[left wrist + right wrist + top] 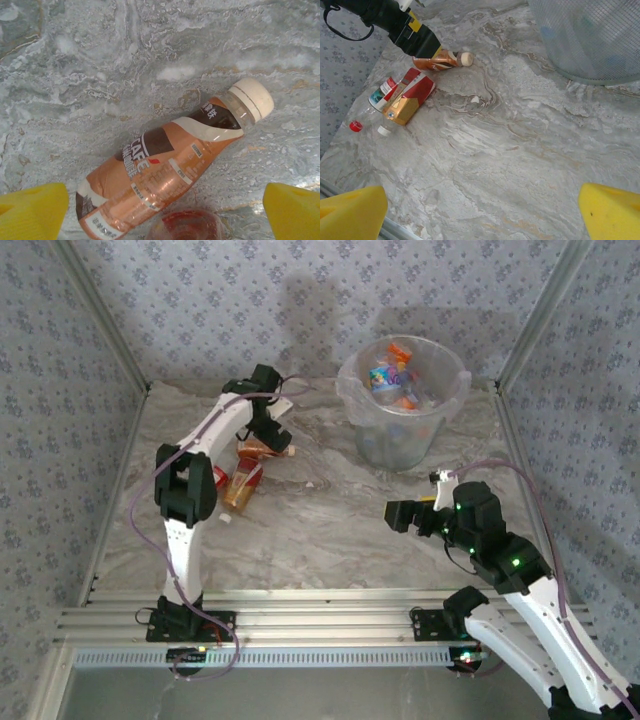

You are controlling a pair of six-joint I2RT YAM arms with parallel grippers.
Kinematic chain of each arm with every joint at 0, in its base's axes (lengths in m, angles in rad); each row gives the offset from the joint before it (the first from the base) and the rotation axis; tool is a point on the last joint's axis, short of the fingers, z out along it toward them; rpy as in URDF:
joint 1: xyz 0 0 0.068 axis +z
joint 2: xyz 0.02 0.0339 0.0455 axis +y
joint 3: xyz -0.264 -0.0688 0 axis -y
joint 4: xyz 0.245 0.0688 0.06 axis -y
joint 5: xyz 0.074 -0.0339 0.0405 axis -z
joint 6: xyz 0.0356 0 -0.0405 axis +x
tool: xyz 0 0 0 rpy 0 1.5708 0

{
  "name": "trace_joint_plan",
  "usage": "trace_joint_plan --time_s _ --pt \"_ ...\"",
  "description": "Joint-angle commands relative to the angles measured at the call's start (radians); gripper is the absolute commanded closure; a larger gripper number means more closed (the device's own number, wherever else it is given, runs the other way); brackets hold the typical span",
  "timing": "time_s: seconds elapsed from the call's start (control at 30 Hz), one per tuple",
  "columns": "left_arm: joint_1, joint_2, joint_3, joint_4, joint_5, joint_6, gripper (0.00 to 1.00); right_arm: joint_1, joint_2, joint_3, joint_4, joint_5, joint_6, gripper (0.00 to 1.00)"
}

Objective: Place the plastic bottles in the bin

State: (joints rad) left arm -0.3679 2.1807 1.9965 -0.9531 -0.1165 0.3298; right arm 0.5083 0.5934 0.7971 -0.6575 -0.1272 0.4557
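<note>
The brown bottle's capped half (220, 117) is clear of the red-topped bottle, so my left gripper should keep going down until its open fingers are on both sides of that half (202, 137).
A brown café bottle (160, 170) with a cream cap lies on its side on the marble table, straight below my left gripper (162, 215). That gripper is open, with its yellow fingertips (32, 212) on either side of the bottle and apart from it. A red-topped bottle (187, 225) lies just nearer. From above, the left gripper (272, 435) hovers over the brown bottle (270, 449). An orange bottle (240, 486) lies beside it. The bin (405, 400) stands at the back right and holds several bottles. My right gripper (400, 513) is open over bare table, with nothing between its fingers.
In the right wrist view the bin's wall (590, 40) is at the upper right, and the orange and red bottle (410, 97) and a clear red-labelled bottle (382, 92) lie at the left. A red cap (354, 126) and a white cap (384, 131) are on these two bottles.
</note>
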Motion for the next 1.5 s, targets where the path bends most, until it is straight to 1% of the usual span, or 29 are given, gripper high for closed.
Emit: trace_joint_plan --time_s 0.0,0.33,0.7,0.87,0.93,1.03,1.13,1.27,1.47 --pt "0.013 0.042 0.044 -0.055 0.02 0.03 0.0 -0.005 -0.008 -0.013 -0.014 -0.006 -0.011 0.0" --pt "0.023 0.105 0.065 -0.066 0.01 0.018 0.0 -0.01 -0.011 -0.031 0.0 -0.016 -0.004 0.0" --pt "0.028 0.148 0.08 -0.07 -0.011 -0.027 0.01 -0.013 -0.023 -0.032 -0.001 -0.02 0.005 0.0" --pt "0.029 0.169 0.1 -0.073 -0.007 -0.045 0.11 -0.013 -0.022 -0.036 0.007 -0.02 0.009 0.0" --pt "0.029 0.178 0.111 -0.076 -0.003 -0.053 0.13 -0.013 -0.023 -0.037 0.008 -0.02 0.009 0.0" --pt "0.029 0.197 0.139 -0.085 0.015 -0.065 0.2 -0.013 -0.023 -0.036 0.008 -0.021 0.01 0.0" --pt "0.029 0.218 0.172 -0.099 0.041 -0.081 0.3 -0.013 -0.022 -0.039 0.009 -0.019 0.012 0.0" --pt "0.029 0.241 0.215 -0.12 0.076 -0.115 0.3 -0.014 -0.023 -0.038 0.012 -0.017 0.015 0.0" --pt "0.028 0.25 0.252 -0.163 0.103 -0.17 0.24 -0.015 -0.022 -0.043 0.016 -0.016 0.018 0.0"
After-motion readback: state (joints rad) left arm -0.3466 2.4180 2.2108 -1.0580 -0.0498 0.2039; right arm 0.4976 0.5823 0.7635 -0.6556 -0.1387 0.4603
